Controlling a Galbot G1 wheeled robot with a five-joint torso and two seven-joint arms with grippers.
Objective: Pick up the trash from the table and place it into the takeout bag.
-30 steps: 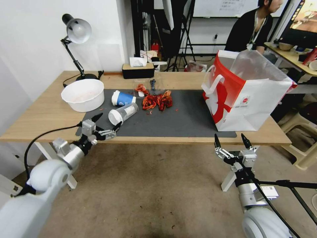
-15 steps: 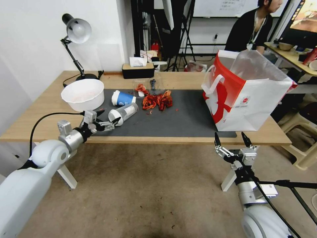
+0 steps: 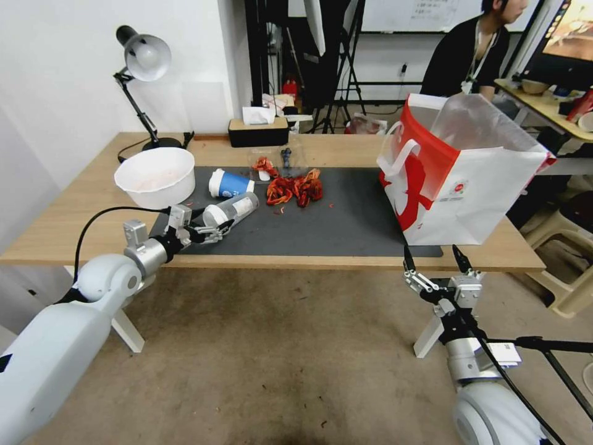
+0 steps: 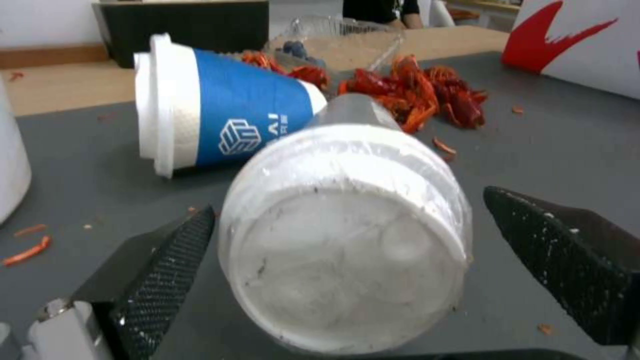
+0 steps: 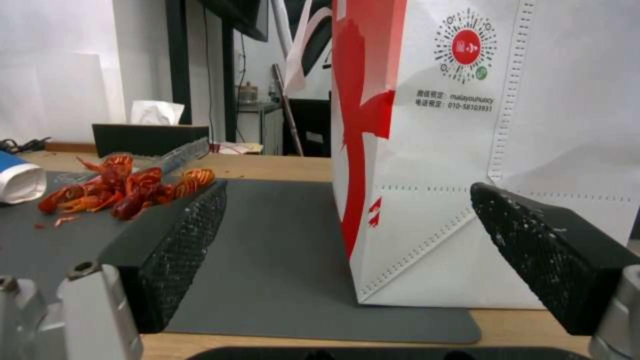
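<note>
The clear white-lidded cup's lid will crease and bend at its rim when I lift the cup, because my fingers are on both sides of the lid's thin rim.
A clear white-lidded cup (image 3: 233, 209) lies on its side on the dark mat (image 3: 346, 228), its lid toward the front edge. My left gripper (image 3: 213, 221) is open, one finger on each side of the lid end (image 4: 347, 240), without gripping it. Behind it a blue paper cup (image 3: 230, 183) (image 4: 227, 120) also lies on its side. Red crayfish shells (image 3: 295, 188) (image 5: 127, 190) are piled mid-mat. The takeout bag (image 3: 457, 173) (image 5: 467, 150) stands open at the right. My right gripper (image 3: 435, 259) (image 5: 347, 190) hangs open just in front of the table's front edge, facing the bag.
A big white bowl (image 3: 154, 176) stands left of the cups, close to my left arm. A clear plastic container (image 3: 278, 162), a black tissue box (image 3: 258, 131) and a desk lamp (image 3: 145, 59) are at the back. Small red scraps dot the mat.
My left gripper has reached forward over the table's edge to the clear cup, and its fingers now flank the lid. The right arm has hardly moved.
</note>
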